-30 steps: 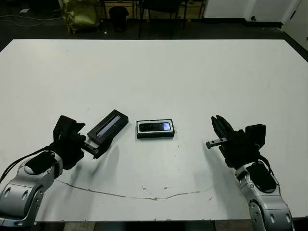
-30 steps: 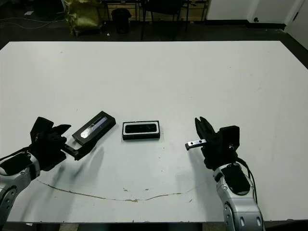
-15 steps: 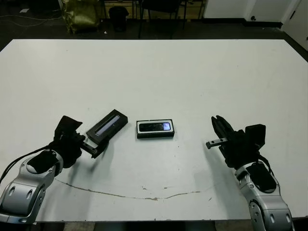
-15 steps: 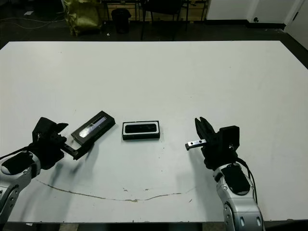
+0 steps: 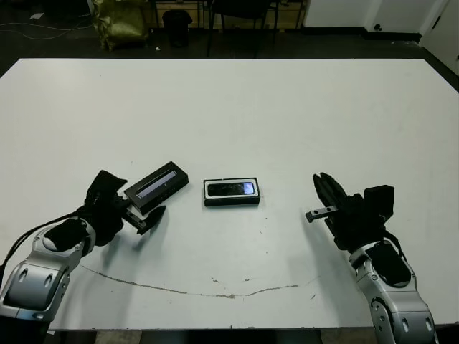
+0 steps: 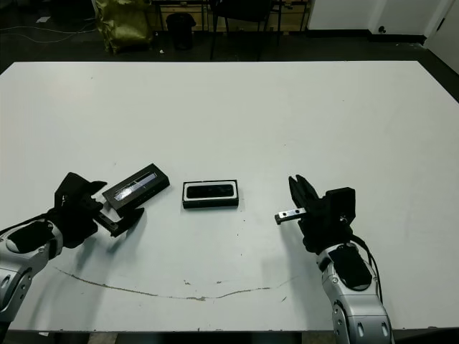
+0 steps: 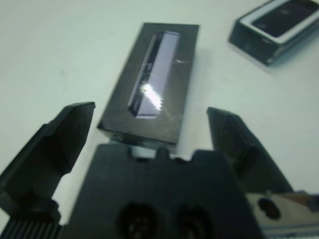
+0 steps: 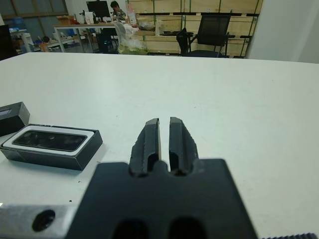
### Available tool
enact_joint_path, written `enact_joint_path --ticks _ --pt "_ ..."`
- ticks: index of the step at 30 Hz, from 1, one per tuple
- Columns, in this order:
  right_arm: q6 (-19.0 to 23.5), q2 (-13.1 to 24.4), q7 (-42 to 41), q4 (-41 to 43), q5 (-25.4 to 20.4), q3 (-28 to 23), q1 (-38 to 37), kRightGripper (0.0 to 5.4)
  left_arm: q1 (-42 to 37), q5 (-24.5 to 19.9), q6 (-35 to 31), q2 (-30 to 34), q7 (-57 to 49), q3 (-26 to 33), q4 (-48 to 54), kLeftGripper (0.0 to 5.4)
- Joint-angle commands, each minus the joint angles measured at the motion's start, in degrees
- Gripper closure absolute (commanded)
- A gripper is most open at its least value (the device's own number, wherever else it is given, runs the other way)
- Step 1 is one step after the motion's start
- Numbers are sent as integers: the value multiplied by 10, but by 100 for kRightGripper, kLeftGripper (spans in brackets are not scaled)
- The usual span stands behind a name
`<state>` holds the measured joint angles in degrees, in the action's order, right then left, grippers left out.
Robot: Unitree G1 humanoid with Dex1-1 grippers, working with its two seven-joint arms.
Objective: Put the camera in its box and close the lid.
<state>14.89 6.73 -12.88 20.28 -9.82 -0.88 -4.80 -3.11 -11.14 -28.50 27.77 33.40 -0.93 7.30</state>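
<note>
I expect the lid [image 5: 156,185] to slide down over the box and hide the box's sides when I lower it, because the lid has deep, straight sides [image 5: 168,194].
The box [image 5: 231,201] lies at the table's middle, a shallow black tray with white lining. Inside it lies the camera [image 5: 231,188], glossy bluish face up; the right wrist view shows the camera [image 8: 49,140] in the box [image 8: 50,152] too. Left of it, the lid [image 5: 156,187] rests on the table, grey-lavender stripe up. My left gripper [image 5: 133,204] is open, one finger on each side of the lid's [image 7: 154,84] near end, and neither finger [image 7: 60,134] touches it. My right gripper [image 5: 320,188] is shut on nothing, to the right of the box and apart from it.
A thin brown scratch [image 5: 215,294] runs across the white table near its front edge. Beyond the far edge are chairs and a yellow-green bag [image 5: 118,21]. A person [image 8: 117,7] sits far back in the room.
My left gripper has stayed open and nudged the lid, which now lies flat a little further from me. The right arm has barely moved.
</note>
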Motion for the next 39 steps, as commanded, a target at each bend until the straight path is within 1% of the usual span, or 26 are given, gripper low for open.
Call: enact_joint_path --ticks 1,3,5,8,11,13,15,17,19,22,28,32,34,36,39 --pt "12 5 1 -3 -2 -1 -3 540 -2 -15 -17 13 29 0 -28 1" --pt "14 5 1 -3 -5 -2 -3 540 -9 -18 -17 19 44 -2 -39 1" --pt "12 4 -1 -5 -7 -3 -3 540 -15 -1 15 32 60 -15 -55 1" --pt "12 4 4 -3 -5 -1 -5 540 -30 11 33 46 80 -27 -81 1" --pt "12 5 4 -3 -5 -1 -6 540 -41 5 28 46 88 -25 -101 1" --pt "4 6 1 -6 -3 0 -6 540 -45 18 50 48 87 -31 -116 1" --pt "8 8 3 -5 1 1 -5 540 -46 26 67 47 82 -32 -127 1" --pt "11 7 4 -4 1 0 -6 540 -43 17 52 40 74 -23 -128 1" --pt "11 6 4 -3 -2 -1 -6 540 -43 -9 17 30 73 -10 -129 1" --pt "11 5 1 -4 -6 -2 -7 540 -44 -32 -7 25 78 -1 -134 42" --pt "11 7 2 -2 -6 -1 -8 540 -42 -60 -17 17 83 8 -145 189" --pt "6 8 4 -4 2 0 -8 540 -42 -74 -41 17 81 11 -137 281" --pt "11 9 7 -1 6 1 -9 540 -41 -79 -45 21 88 10 -133 300" --pt "11 8 5 0 6 1 -9 540 -42 -81 -39 24 101 7 -136 302" --pt "13 7 2 0 0 -1 -10 540 -48 -85 -48 28 111 4 -140 302"
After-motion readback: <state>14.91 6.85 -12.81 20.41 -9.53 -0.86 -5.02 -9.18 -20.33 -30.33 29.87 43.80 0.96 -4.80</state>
